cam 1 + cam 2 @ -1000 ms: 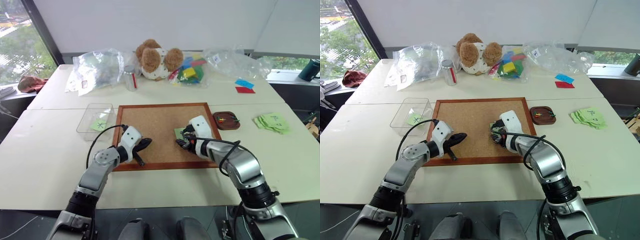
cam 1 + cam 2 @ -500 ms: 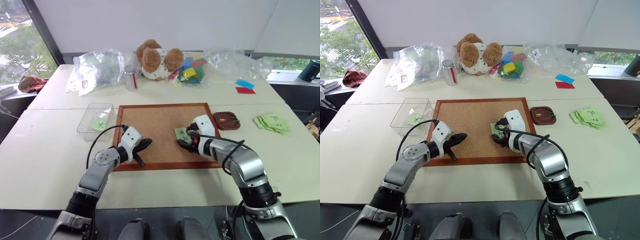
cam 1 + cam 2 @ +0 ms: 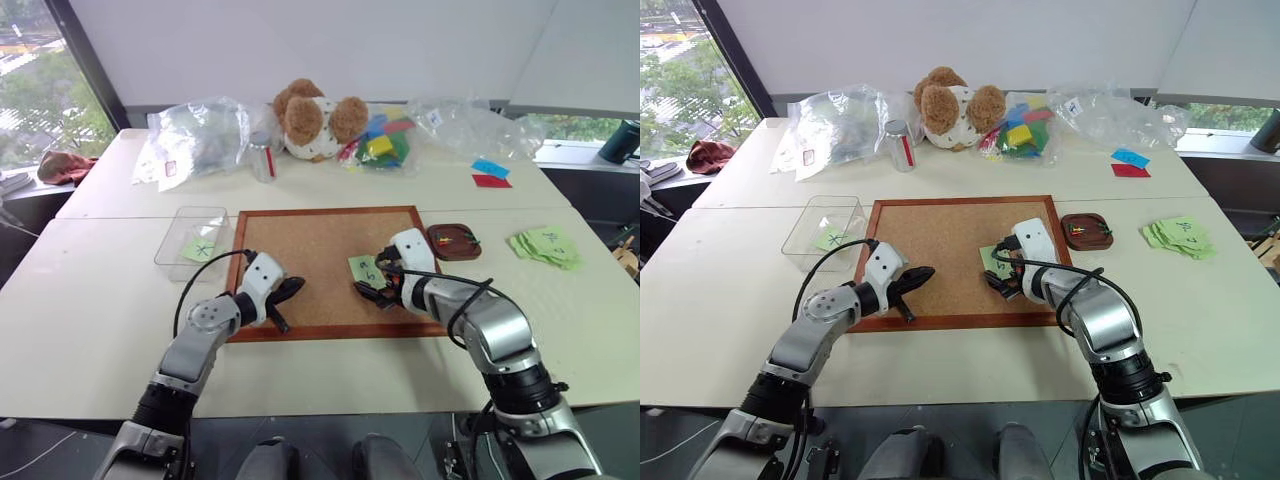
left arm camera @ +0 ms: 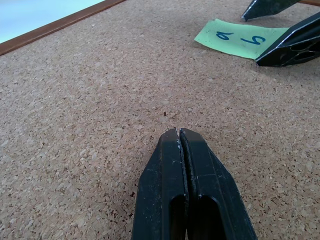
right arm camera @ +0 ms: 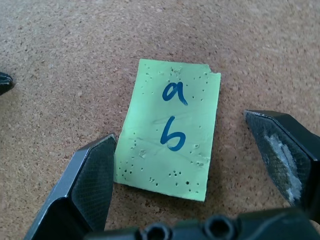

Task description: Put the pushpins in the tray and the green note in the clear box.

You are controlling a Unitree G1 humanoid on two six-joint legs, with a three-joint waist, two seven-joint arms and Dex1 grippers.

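Next, my right gripper pinches the note's near end and passes the green note over, because the note is flat and the clear box is beyond my left gripper.
The green note, a light green slip with blue marks, lies flat on the cork board. My right gripper is open over it, one finger on each side, holding nothing. My left gripper is shut and empty, low over the board's left part, its tip pointing toward the note. The brown tray sits just right of the board with red and green pushpins in it. The clear box stands left of the board and holds a green slip marked X.
A heap of green slips lies at the right. Along the far side are a plush bear, a metal can, plastic bags, coloured blocks and blue and red slips.
My right gripper's jaws have opened wide, and the green note now lies uncovered on the cork board. The left arm has kept still.
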